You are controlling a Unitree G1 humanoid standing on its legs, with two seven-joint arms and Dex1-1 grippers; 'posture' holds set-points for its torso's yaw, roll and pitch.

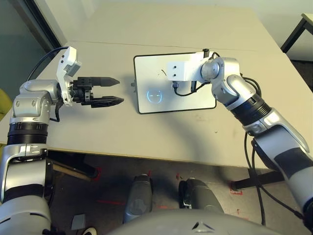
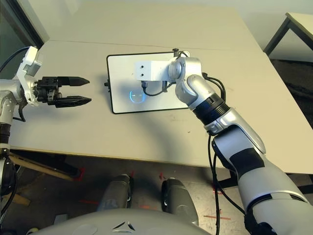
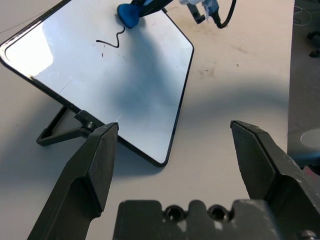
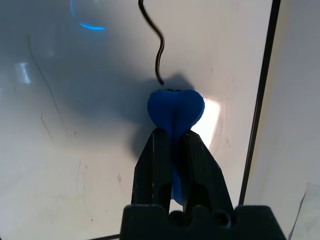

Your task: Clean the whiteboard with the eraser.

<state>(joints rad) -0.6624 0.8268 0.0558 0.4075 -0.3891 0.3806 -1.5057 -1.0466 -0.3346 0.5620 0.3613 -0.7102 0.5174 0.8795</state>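
The blue eraser is just past the lower tip of the black squiggle (image 4: 160, 80). I should use my right gripper to push the eraser back over the squiggle's far end (image 1: 163, 72).
The whiteboard (image 1: 146, 100), white with a thin black frame, lies on the table ahead of me and bears a black squiggle (image 4: 159, 50). My right gripper (image 4: 172, 132) is shut on the blue eraser (image 4: 175, 110), whose end presses on the board just below the lower tip of the squiggle. In the left wrist view the eraser (image 3: 129, 14) touches the board near its far edge. My left gripper (image 1: 117, 90) hovers open over the table to the left of the board, pointing at it, with nothing between its fingers.
The board's black stand (image 3: 60, 132) sticks out on its left side. A blue-white glare ring (image 1: 155, 95) shows on the board. The table's front edge (image 1: 146, 159) runs below the board. Another table's corner (image 1: 303, 24) is at the far right.
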